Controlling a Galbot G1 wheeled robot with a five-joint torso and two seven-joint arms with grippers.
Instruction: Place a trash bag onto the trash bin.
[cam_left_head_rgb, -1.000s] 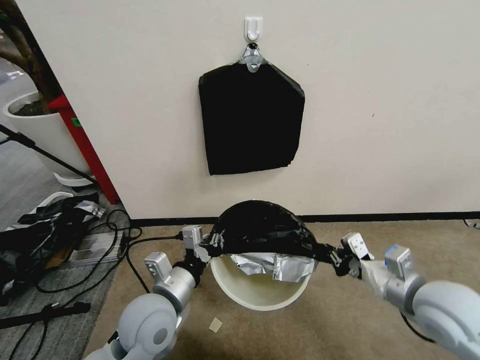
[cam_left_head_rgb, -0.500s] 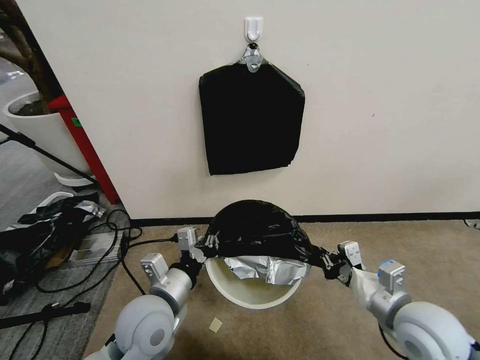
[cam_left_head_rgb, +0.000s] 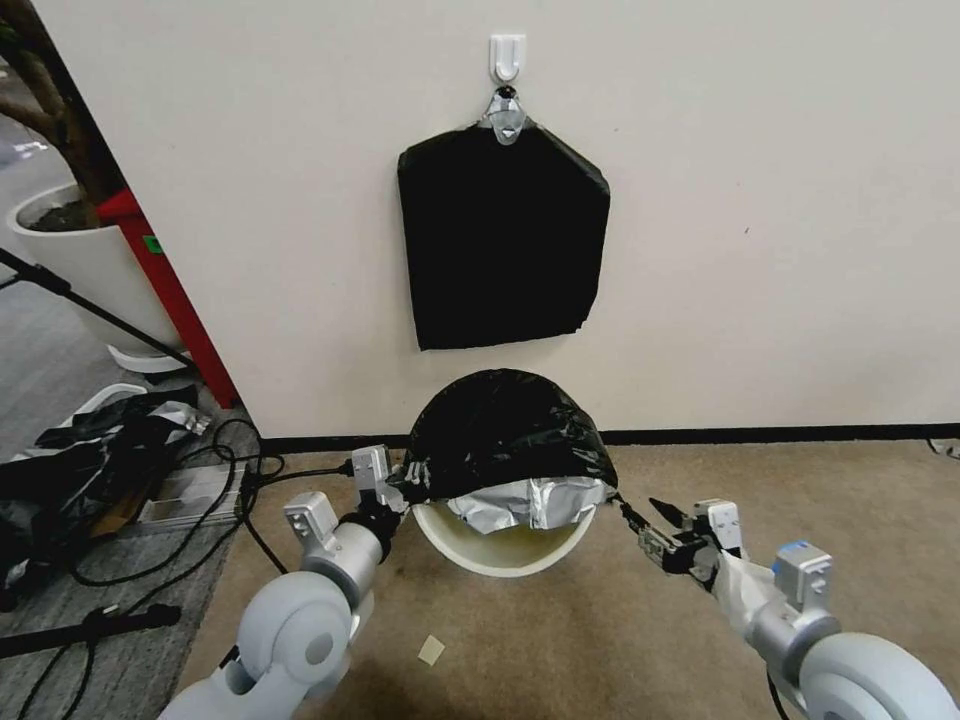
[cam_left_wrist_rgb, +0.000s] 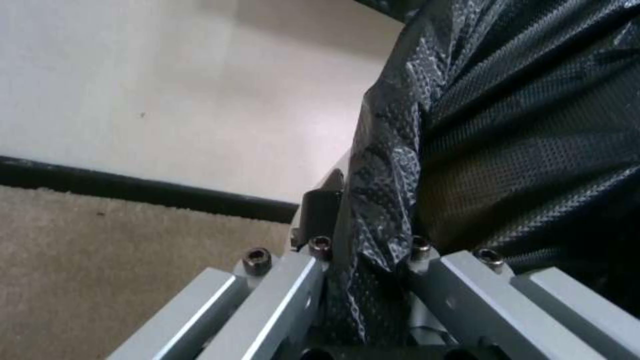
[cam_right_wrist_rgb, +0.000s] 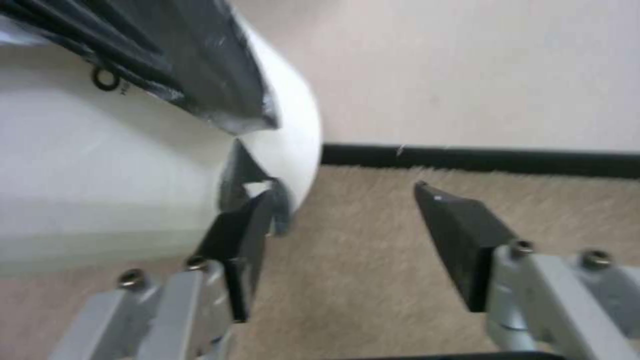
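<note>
I expect the trash bag to come over the trash bin's near rim when I pull the trash bag's taped edge nearer, because the trash bag already wraps the trash bin's far rim (cam_left_head_rgb: 506, 382).
The glossy black trash bag (cam_left_head_rgb: 505, 430) domes over the far rim of the cream-white trash bin (cam_left_head_rgb: 505, 555), its silver-grey tape patches hanging into the mouth. At the bin's left rim my left gripper (cam_left_head_rgb: 405, 482) is shut on the bag's edge; the left wrist view shows the film (cam_left_wrist_rgb: 520, 150) pinched in the left gripper (cam_left_wrist_rgb: 363, 250). To the right of the bin, my right gripper (cam_left_head_rgb: 648, 520) stands open and apart from the bag. In the right wrist view the right gripper (cam_right_wrist_rgb: 343, 192) is spread beside the bin wall (cam_right_wrist_rgb: 133, 175), with a bag corner (cam_right_wrist_rgb: 247, 170) at one fingertip.
A flat black pack (cam_left_head_rgb: 500, 235) hangs from a wall hook above the bin. Cables and a black-and-white heap (cam_left_head_rgb: 110, 470) lie on the floor at left, beside a white planter (cam_left_head_rgb: 70, 250) and a red post (cam_left_head_rgb: 170, 290). A paper scrap (cam_left_head_rgb: 432, 650) lies on the carpet.
My right gripper has opened, let go of the bag's right edge and drawn back toward me. The bag has sprung in over the bin. The left gripper still holds its edge.
</note>
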